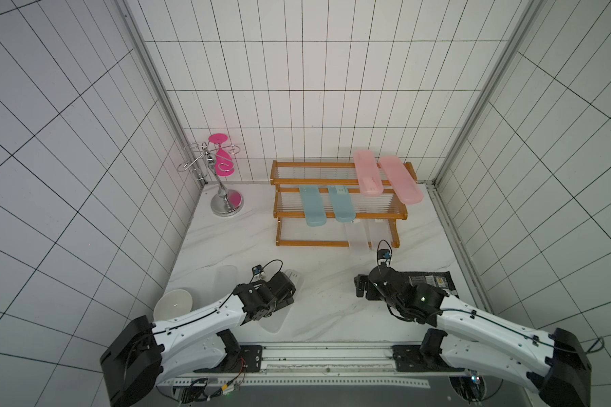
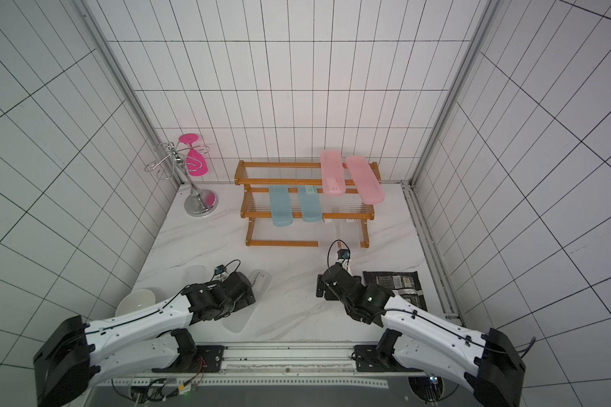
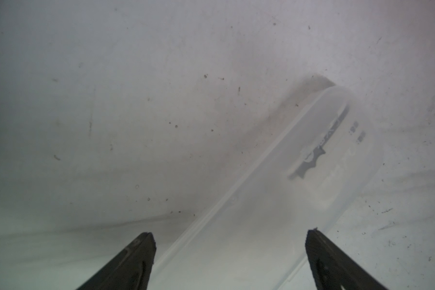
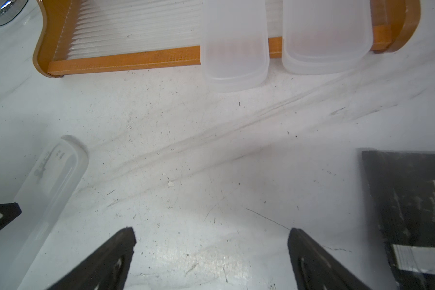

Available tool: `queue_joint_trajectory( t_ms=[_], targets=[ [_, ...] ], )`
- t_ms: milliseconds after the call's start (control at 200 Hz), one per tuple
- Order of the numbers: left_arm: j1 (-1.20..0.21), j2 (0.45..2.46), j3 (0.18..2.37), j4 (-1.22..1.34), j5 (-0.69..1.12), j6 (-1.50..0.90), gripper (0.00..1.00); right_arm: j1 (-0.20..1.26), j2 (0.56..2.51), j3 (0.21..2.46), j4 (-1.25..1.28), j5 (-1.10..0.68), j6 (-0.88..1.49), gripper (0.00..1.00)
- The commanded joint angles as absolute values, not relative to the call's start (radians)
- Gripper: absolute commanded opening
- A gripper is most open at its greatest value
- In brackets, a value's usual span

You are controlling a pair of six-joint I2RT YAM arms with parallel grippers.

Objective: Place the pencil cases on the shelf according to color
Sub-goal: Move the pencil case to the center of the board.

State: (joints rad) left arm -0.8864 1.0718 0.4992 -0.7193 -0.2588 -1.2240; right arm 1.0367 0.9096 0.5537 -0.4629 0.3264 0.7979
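Note:
Next, my left gripper slides the clear case (image 2: 260,278) under it toward the open middle (image 2: 289,293) and then moves away, because the case is far from my right gripper.
The shelf (image 1: 311,182) stands at the back of the table. Two pink pencil cases (image 1: 367,176) (image 1: 401,179) lie on its top tier and two teal ones (image 1: 312,206) (image 1: 341,204) on the middle tier. Two frosted clear cases (image 4: 234,42) (image 4: 327,37) rest on the bottom tier, their ends jutting over the front rail. Another clear case (image 3: 286,188) lies flat on the table, and my left gripper (image 3: 230,234) is open astride it, low over it. A further clear case (image 1: 226,278) lies to its left. My right gripper (image 4: 211,232) hangs open above bare tabletop.
A black foil packet (image 1: 431,282) lies just right of the right gripper. A white bowl (image 1: 173,303) sits at the front left beside the left arm. A chrome wire stand with a pink glass (image 1: 223,176) stands at the back left. Tiled walls close three sides.

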Motion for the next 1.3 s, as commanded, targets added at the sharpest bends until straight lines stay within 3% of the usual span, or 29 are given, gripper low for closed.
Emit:
queue_joint_trajectory(
  t_ms=[0, 390, 785, 1005, 1150, 1295],
  targets=[
    [-0.914, 1.124, 0.495, -0.672, -0.276, -1.257, 0.98, 1.047, 0.876, 0.52, -0.508, 0.306, 0.804, 0.99],
    [-1.087, 1.415, 0.81, -0.641, -0.304, -1.26, 0.98, 1.077, 0.848, 0.515, -0.578, 0.33, 0.853, 0.99],
    [-1.075, 1.035, 0.751, -0.974, -0.574, -1.324, 0.98, 1.143, 0.892, 0.561, -0.561, 0.354, 0.881, 0.99],
    [-1.005, 0.832, 0.626, -0.947, -0.504, -1.293, 0.98, 1.177, 0.968, 0.571, -0.532, 0.348, 0.894, 0.99],
    [-1.006, 0.855, 0.581, -0.814, -0.371, -1.268, 0.97, 1.202, 0.956, 0.547, -0.542, 0.381, 0.943, 0.99],
    [-1.073, 1.039, 0.627, -0.786, -0.319, -1.26, 0.97, 1.204, 0.904, 0.517, -0.564, 0.381, 0.988, 0.99]
  ],
)
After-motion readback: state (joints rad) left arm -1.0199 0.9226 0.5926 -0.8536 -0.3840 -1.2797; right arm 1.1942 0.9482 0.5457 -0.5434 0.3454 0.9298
